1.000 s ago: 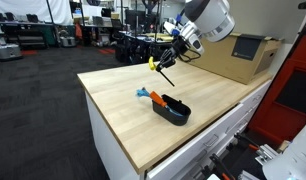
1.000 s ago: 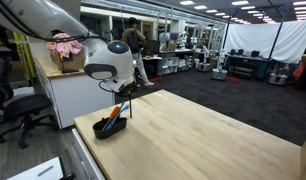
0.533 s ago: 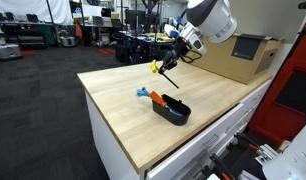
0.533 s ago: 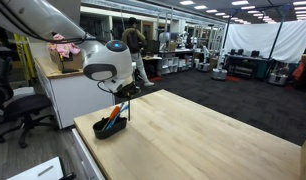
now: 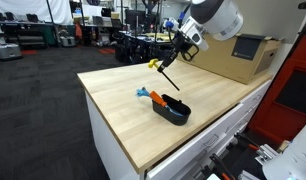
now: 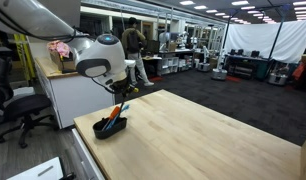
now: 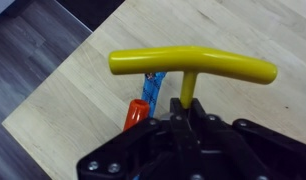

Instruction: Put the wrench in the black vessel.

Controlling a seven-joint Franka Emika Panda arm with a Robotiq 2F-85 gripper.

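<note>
The wrench's slanting shaft (image 5: 176, 87) ends above the rim of the black vessel, so next my gripper turns and lets the wrench's tip down into the vessel's opening (image 5: 177, 106) next to the blue and orange objects.
My gripper (image 5: 176, 52) is shut on the wrench (image 5: 159, 68), which has a yellow T-handle and a thin dark shaft, and holds it in the air above the wooden table. In the wrist view the yellow handle (image 7: 193, 65) lies across the frame just beyond the jaws (image 7: 183, 105). The black vessel (image 5: 176, 112) stands on the table near the front edge, below and in front of the gripper. It also shows in the other exterior view (image 6: 109, 129), under the gripper (image 6: 123, 88). The vessel is hidden in the wrist view.
A blue object (image 5: 149, 96) and an orange one lean in the black vessel and stick out over its rim; they also show in the wrist view (image 7: 141, 103). A large brown cardboard box (image 5: 233, 58) stands at the back of the table (image 5: 123, 85). White drawers are below the table's front edge.
The gripper has risen slightly with the wrench still in it. The vessel and the blue and orange objects have not moved.
</note>
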